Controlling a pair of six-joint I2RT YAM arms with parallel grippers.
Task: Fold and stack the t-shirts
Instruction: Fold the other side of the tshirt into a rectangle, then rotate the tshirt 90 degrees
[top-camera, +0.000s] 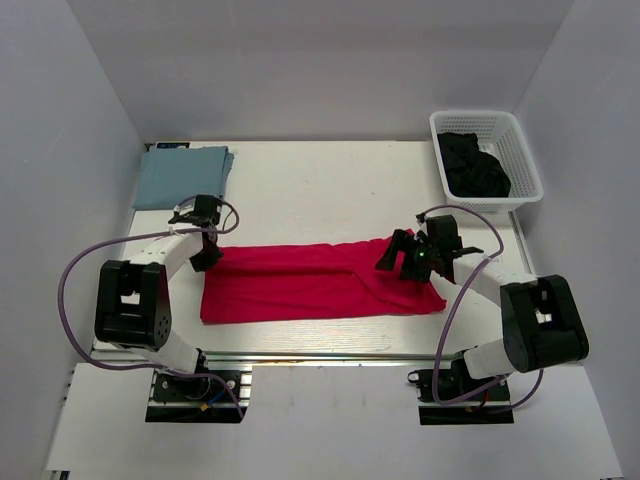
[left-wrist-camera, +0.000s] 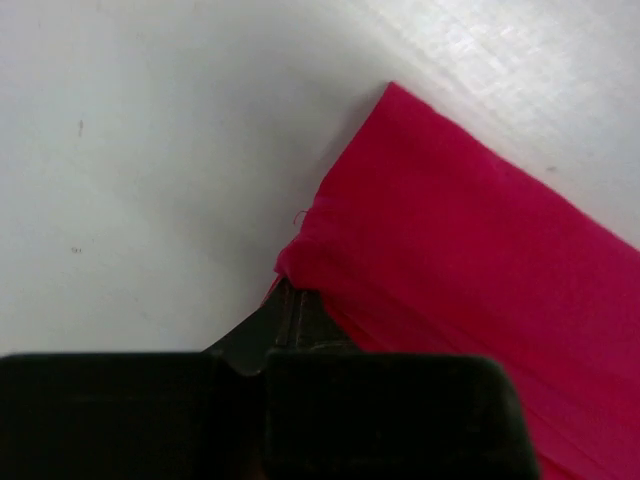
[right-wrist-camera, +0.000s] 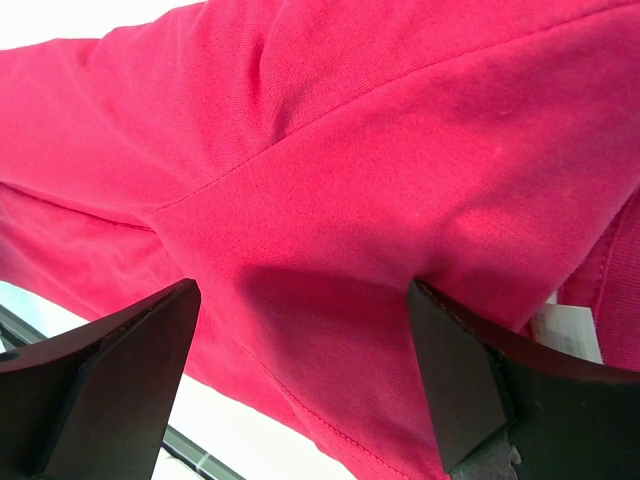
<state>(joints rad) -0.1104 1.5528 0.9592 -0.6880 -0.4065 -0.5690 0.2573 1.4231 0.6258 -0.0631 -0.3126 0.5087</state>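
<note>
The red t-shirt's long band (top-camera: 300, 286) is lying crosswise, so next my right gripper swings the band's label end to the table's back (top-camera: 365, 168) first. Then I will fold the band along its length.
A crimson red t-shirt (top-camera: 320, 282) lies flat across the middle of the table as a long folded band. My left gripper (top-camera: 207, 254) is at its far left corner, shut on a pinch of the red cloth (left-wrist-camera: 440, 260); the left wrist view shows the cloth bunched at the left gripper's (left-wrist-camera: 287, 300) closed tips. My right gripper (top-camera: 404, 256) hovers over the shirt's right part, wide open. In the right wrist view its two fingers (right-wrist-camera: 130, 370) straddle the red cloth (right-wrist-camera: 350, 180) without pinching it. A pale blue-grey t-shirt (top-camera: 183, 176) lies folded at the back left.
A white lattice basket (top-camera: 522, 150) stands at the back right corner with a dark cloth (top-camera: 472, 166) in it. A white label (right-wrist-camera: 570, 335) shows at the red shirt's edge. Grey walls close in on the table's left, right and back.
</note>
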